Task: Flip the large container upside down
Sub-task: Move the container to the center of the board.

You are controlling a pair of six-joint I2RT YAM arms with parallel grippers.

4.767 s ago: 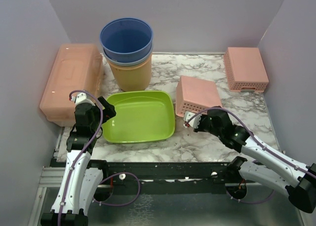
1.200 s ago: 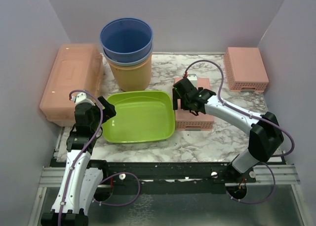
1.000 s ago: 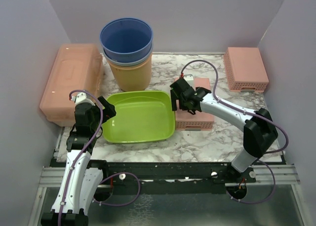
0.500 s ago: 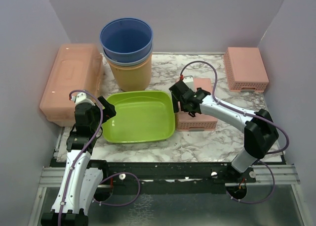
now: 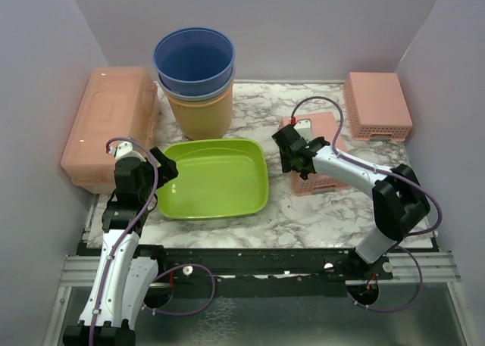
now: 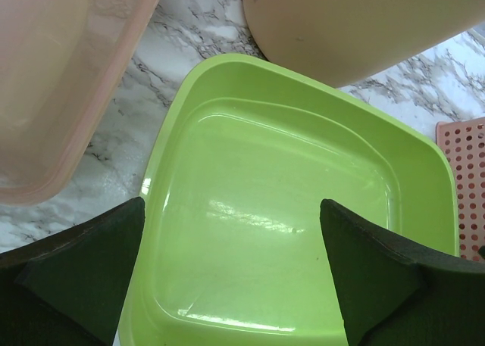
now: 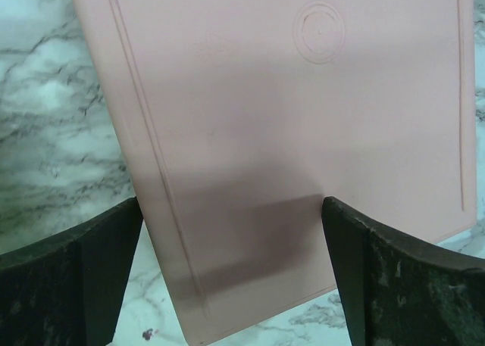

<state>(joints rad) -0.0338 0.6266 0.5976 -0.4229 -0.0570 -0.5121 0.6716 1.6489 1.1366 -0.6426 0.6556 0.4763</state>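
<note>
The nearer pink basket is crooked and close to the large container, so next my right gripper straightens it and pushes its front side back next to the other basket.
The large container, a lime-green basin, sits open side up on the marble table, left of centre. My left gripper hangs open over its left rim. The left wrist view looks down into the basin, with the left gripper wide apart and nothing between its fingers. My right gripper is open over the left end of an upturned pink perforated basket. Seen from the right wrist, the basket's flat bottom lies just below the right gripper, and the fingers hold nothing.
A big pink lidded box stands along the left wall, close to the basin. Stacked blue and tan buckets stand behind the basin. A second upturned pink basket sits at the back right. Walls close in three sides.
The right arm has slid the pink basket to the right, away from the green basin, leaving a gap between them. The left arm has not moved.
</note>
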